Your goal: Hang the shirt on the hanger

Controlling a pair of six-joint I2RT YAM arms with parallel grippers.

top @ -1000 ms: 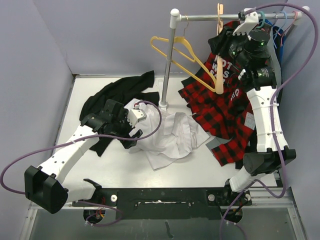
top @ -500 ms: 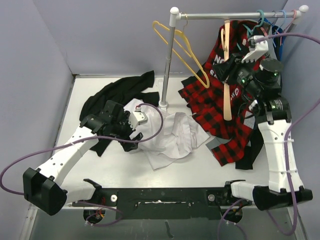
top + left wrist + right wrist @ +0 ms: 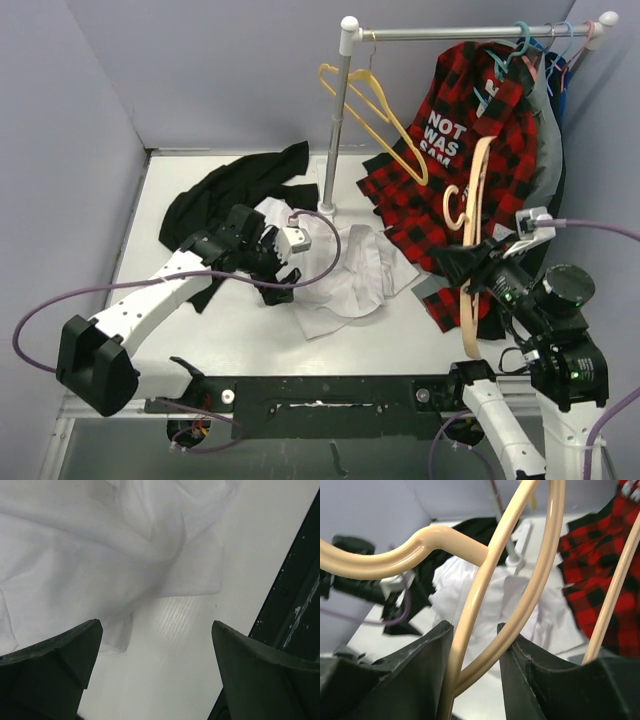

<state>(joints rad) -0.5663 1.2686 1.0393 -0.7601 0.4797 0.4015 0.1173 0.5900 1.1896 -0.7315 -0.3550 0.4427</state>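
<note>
My left gripper is heading toward the rack pole's foot (image 3: 326, 209) and should head there next, then close on the white shirt's raised fold (image 3: 356, 241), which clears the tan hanger.
The white shirt (image 3: 350, 268) lies crumpled on the table near the rack pole's foot. It also shows in the left wrist view (image 3: 75, 555) and the right wrist view (image 3: 490, 600). My left gripper (image 3: 283, 275) is open and empty, hovering just over the shirt's near-left edge; in its wrist view (image 3: 156, 647) bare table lies between the jaws. My right gripper (image 3: 462, 265) is shut on the pale tan hanger (image 3: 470, 320), held upright in the air to the right of the shirt. Two bars of the hanger (image 3: 485, 580) pass between its jaws (image 3: 475, 647).
A black garment (image 3: 235, 185) lies at the back left. A red-and-black plaid shirt (image 3: 450, 200) hangs from the rail (image 3: 450, 32) and spills onto the table. A yellow hanger (image 3: 375, 105) hangs by the pole (image 3: 335, 130). Teal hangers (image 3: 520, 40) are at the rail's right end.
My right arm took the tan hanger off the rail and brought it down and nearer, beside the shirt. My left gripper shifted slightly right along the shirt's edge.
</note>
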